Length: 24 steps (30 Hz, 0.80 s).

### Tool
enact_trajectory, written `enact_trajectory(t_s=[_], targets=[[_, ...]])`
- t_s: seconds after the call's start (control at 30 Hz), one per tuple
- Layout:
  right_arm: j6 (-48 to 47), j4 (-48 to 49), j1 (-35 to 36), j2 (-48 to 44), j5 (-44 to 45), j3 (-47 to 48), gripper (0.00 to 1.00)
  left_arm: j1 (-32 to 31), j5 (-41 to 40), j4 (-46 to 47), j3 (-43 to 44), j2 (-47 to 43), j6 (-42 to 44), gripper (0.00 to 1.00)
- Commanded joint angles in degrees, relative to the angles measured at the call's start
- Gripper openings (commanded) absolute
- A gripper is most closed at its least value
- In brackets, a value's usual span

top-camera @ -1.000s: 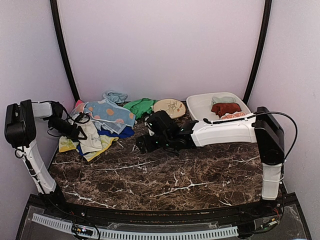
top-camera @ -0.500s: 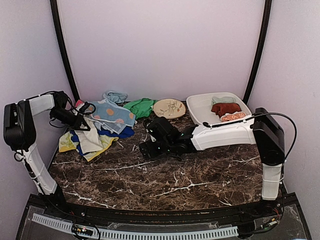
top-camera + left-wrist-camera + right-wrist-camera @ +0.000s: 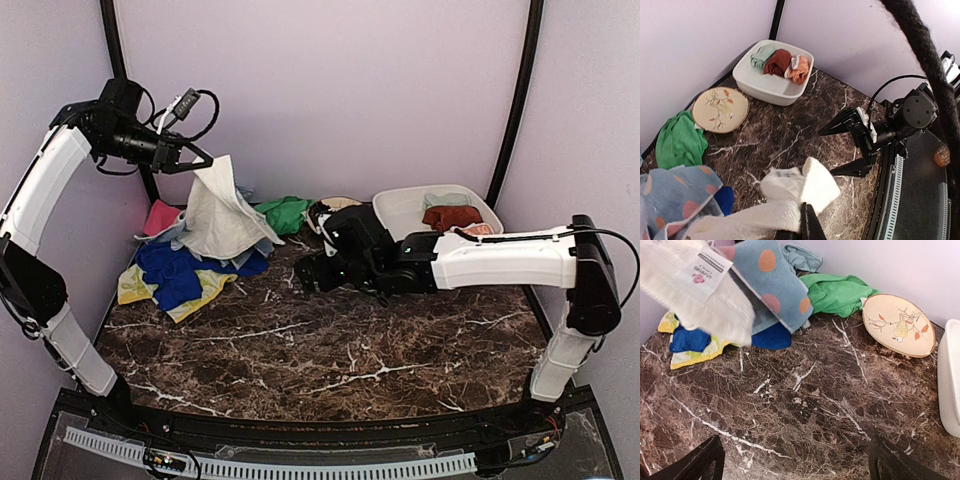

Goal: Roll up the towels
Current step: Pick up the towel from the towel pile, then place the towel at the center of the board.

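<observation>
The white towel [image 3: 217, 225] is hanging by one corner over the towel pile. So next my left gripper swings it to the right and back toward my base and puts it down on the open marble [image 3: 320, 365] first.
My left gripper [image 3: 203, 160] is raised high at the back left, shut on a corner of a white towel [image 3: 220, 215] that hangs down over the towel pile. In the left wrist view the jaws [image 3: 808, 222] are pressed together on the white towel [image 3: 790, 192], its label showing only in the right wrist view. Below lie a blue towel [image 3: 172, 270], a yellow one [image 3: 130, 290], a green one [image 3: 285, 212] and a light blue dotted one [image 3: 772, 280]. My right gripper [image 3: 305, 275] hovers open low over the marble table's middle, nothing between its fingers [image 3: 707, 460].
A white tub [image 3: 395, 212] at the back right holds three rolled towels, the dark red one [image 3: 450, 215] in the middle. A round cream patterned plate [image 3: 897, 325] lies left of the tub. Walls close off the back and both sides.
My left gripper closed on the white towel and lifted it high out of the pile, uncovering the blue towel. The right arm shifted slightly towards the back right, still open.
</observation>
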Motion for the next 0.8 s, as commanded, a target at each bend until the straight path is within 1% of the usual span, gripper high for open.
enact_trajectory(t_s=[0.0, 0.13, 0.2, 0.33, 0.4, 0.47, 0.53, 0.6, 0.63, 0.67, 0.7, 0.77], targets=[[-1.0, 3.0, 0.2, -5.7, 3.0, -3.6, 1.0, -3.8, 3.6, -3.2, 6.1, -2.0, -3.8, 0.0], [-0.9, 4.0, -0.1, -11.4, 4.7, -7.0, 1.0, -6.6, 4.5, -2.1, 7.2, -3.0, -4.8, 0.0], [-0.6, 4.0, -0.6, -14.0, 6.2, -8.6, 1.0, -7.6, 6.3, -1.4, 7.5, -3.5, -5.8, 0.0], [0.5, 3.5, -2.7, -18.0, 6.4, -12.3, 1.0, -8.5, 8.0, 2.8, 9.9, -4.6, -9.0, 0.0], [1.0, 2.8, -3.4, -18.7, 6.3, -13.0, 1.0, -8.4, 2.6, 7.9, 10.7, -6.0, -10.9, 0.0], [1.4, 2.5, -4.0, -18.8, 6.0, -13.3, 1.0, -8.5, -7.7, 14.0, 9.8, -7.5, -11.4, 0.0], [1.8, 2.4, -4.4, -18.1, 5.6, -13.5, 1.0, -8.5, -20.6, 18.5, 8.4, -8.6, -9.9, 0.0], [2.2, 1.9, -4.6, -17.0, 5.3, -13.1, 1.0, -8.5, -26.6, 24.4, 5.1, -10.6, -7.9, 0.0], [2.4, 1.9, -4.7, -16.3, 4.9, -13.1, 1.0, -8.5, -27.4, 26.8, 3.1, -11.9, -7.2, 0.0], [2.5, 2.2, -4.7, -15.7, 4.4, -13.3, 1.0, -8.5, -26.5, 28.6, 1.6, -13.2, -6.7, 0.0], [2.8, 2.1, -4.9, -15.1, 4.1, -13.2, 1.0, -8.5, -24.4, 28.7, 1.6, -13.8, -6.8, 0.0], [3.1, 1.7, -5.2, -13.5, 3.5, -12.9, 1.0, -8.5, -19.5, 25.5, 4.5, -12.8, -8.3, 0.0]])
